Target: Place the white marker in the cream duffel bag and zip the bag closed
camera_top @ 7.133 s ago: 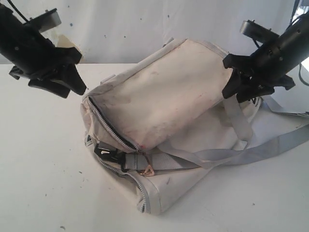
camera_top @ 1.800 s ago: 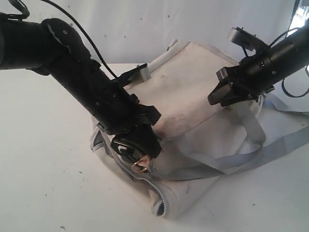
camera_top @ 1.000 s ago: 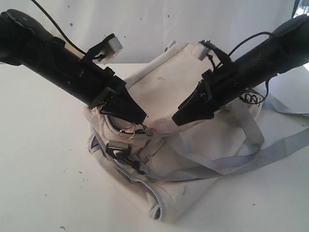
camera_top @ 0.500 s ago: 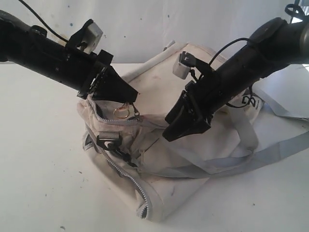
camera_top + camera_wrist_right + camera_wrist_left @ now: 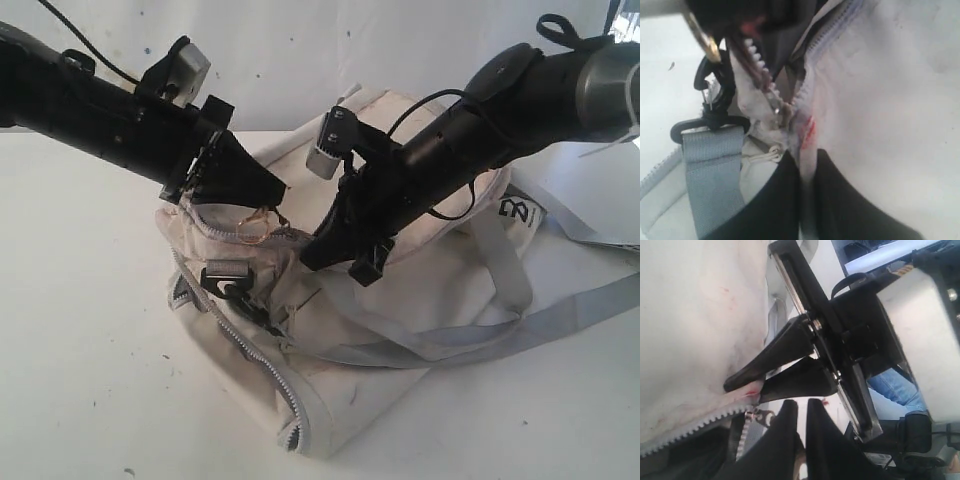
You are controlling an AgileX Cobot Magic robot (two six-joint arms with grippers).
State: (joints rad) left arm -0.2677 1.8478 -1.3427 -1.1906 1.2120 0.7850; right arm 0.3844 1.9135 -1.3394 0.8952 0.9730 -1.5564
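Note:
The zipper pull (image 5: 287, 231) is next to my right gripper and far from the bag's corner (image 5: 168, 216), so my left gripper should pull it to that corner while my right gripper holds the fabric.
The cream duffel bag (image 5: 420, 300) lies on its side on the white table, its zipper (image 5: 270, 365) hanging open along the near edge. My left gripper (image 5: 268, 192) is at the bag's left corner. Its fingers (image 5: 787, 415) are almost together on the zipper pull, with its gold ring (image 5: 250, 230) hanging just below them. My right gripper (image 5: 312, 258) is shut on a fold of the bag's fabric (image 5: 807, 150) beside the red-marked zipper end. In the left wrist view, the right gripper (image 5: 752, 386) pinches just above the zipper teeth (image 5: 690, 427). The white marker is out of view.
A black buckle (image 5: 225, 280) and grey strap (image 5: 710, 170) hang below the grippers. Long grey straps (image 5: 560, 310) trail to the right across the table (image 5: 90, 380). A black logo (image 5: 512, 212) shows on the bag's right side. A white wall stands behind.
Both arms came in from the sides onto the bag's left corner. In the last half second the right gripper slid left to the zipper end, while the left barely moved.

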